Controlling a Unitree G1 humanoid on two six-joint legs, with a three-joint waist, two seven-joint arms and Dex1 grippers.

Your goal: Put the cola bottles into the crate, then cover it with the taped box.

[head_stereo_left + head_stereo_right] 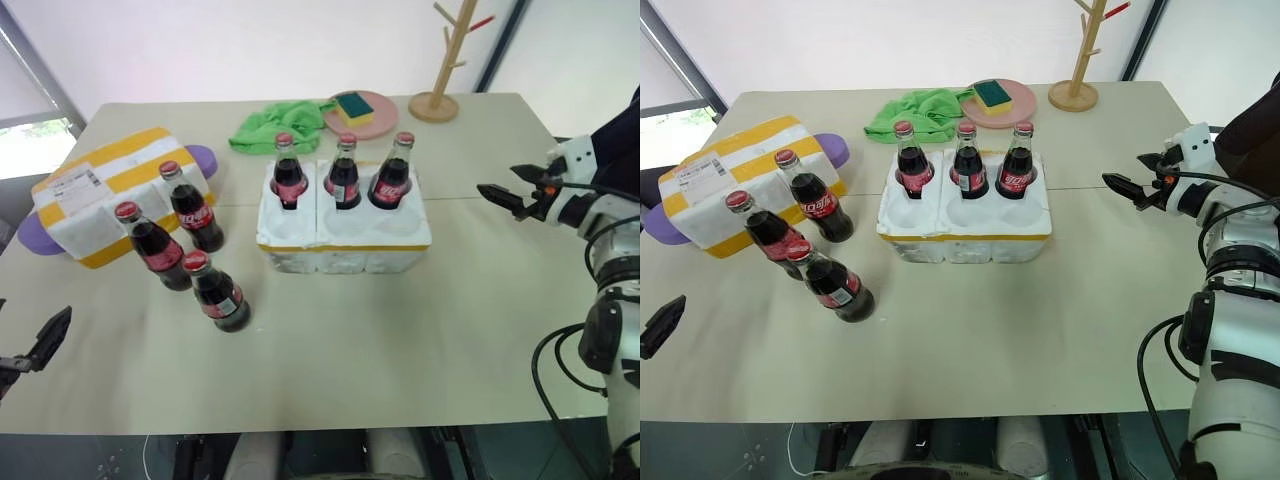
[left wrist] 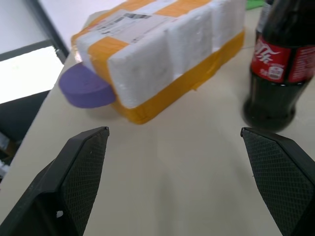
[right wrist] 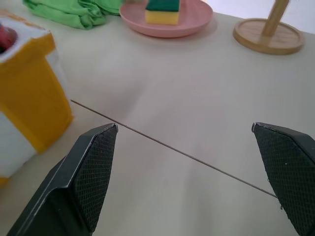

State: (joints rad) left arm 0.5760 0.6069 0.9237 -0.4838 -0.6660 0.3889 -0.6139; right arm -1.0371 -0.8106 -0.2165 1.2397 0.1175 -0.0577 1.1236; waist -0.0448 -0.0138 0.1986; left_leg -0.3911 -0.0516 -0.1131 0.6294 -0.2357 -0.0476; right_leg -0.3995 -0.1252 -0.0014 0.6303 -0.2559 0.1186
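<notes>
My left gripper keeps moving its open fingers on toward the cola bottle (image 1: 157, 250) farthest from the crate until they surround its neck, since that neck (image 1: 135, 224) stands upright and free.
The white crate (image 1: 345, 243) with a yellow band sits mid-table. Three cola bottles (image 1: 345, 175) stand in its back row of wells; the front wells hold nothing. Three more cola bottles (image 1: 190, 210) stand upright on the table to its left, the nearest one (image 1: 215, 293) closest to me. Behind them lies the taped box (image 1: 110, 185), label up. My left gripper (image 2: 174, 130) is open and empty at the table's near left edge, pointing at the taped box (image 2: 162, 54) and a bottle (image 2: 280, 64). To the right of the crate, my right gripper (image 1: 497, 180) hovers open and empty.
A purple disc (image 2: 83, 88) lies under the taped box's left end. At the back are a green cloth (image 1: 275, 125), a pink plate (image 1: 345, 125) with a sponge (image 1: 354, 105), and a wooden peg stand (image 1: 440, 60). A seam crosses the table (image 3: 197, 160).
</notes>
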